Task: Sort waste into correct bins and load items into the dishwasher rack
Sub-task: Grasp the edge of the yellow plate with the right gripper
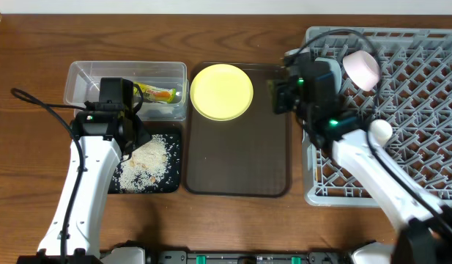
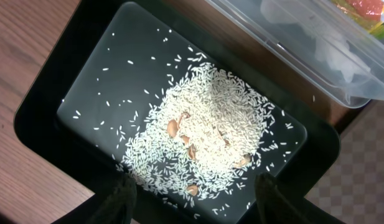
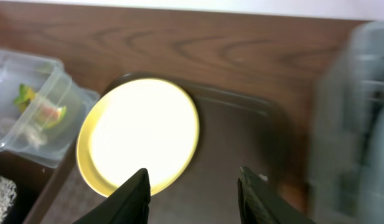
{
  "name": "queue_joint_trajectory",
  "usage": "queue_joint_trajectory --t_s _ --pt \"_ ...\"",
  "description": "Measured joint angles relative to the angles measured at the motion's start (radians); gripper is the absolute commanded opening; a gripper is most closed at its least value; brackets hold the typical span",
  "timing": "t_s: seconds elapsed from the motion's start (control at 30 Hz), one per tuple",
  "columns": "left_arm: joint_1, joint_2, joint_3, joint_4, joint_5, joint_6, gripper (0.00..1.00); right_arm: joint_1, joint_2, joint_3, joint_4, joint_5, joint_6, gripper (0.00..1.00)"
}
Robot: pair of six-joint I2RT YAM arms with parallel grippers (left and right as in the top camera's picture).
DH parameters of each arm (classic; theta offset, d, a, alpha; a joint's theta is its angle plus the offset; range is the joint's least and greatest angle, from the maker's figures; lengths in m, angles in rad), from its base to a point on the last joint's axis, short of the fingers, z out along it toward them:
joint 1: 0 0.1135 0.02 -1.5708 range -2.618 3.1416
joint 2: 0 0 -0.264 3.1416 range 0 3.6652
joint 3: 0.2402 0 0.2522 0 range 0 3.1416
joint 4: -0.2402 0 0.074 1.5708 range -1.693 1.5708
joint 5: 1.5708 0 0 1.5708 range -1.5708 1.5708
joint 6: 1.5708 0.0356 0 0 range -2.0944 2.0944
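Observation:
The yellow plate's rack-side rim (image 1: 251,93) is clear and my fingers are open beside it, so my right gripper should go on toward that rim (image 1: 247,106) before it closes there.
White rice grains (image 1: 146,166) lie heaped in the shallow black tray (image 1: 176,185), also in the left wrist view (image 2: 210,137). The clear tub (image 1: 75,77) behind it holds the green-yellow-orange wrapper (image 1: 158,93) and a white paper scrap (image 2: 341,59). My left gripper (image 2: 195,199) is open and empty above the black tray's back left part. The yellow plate (image 1: 221,91) sits at the back of the dark-brown serving tray (image 1: 236,161). My right gripper (image 3: 195,193) is open and empty above that tray, beside the plate (image 3: 142,134). The grey rack (image 1: 416,95) holds a pale pink cup (image 1: 362,67) and a white cup (image 1: 379,130). The blue bowl is in the rack, partly hidden behind my right gripper.
The rack fills the right side of the wooden table (image 1: 35,44). The right arm reaches over the rack's left edge. A black cable (image 1: 35,99) loops left of the left arm.

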Motion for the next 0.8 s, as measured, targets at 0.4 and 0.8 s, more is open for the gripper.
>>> queue_joint_trajectory --t_s 0.4,0.8 --pt "0.0 0.0 0.0 -0.001 0.0 0.0 0.64 0.08 0.349 0.0 0.272 0.007 0.005 0.45" --pt "0.0 0.0 0.0 -0.001 0.0 0.0 0.64 0.09 0.451 0.001 0.269 0.057 0.085 0.31"
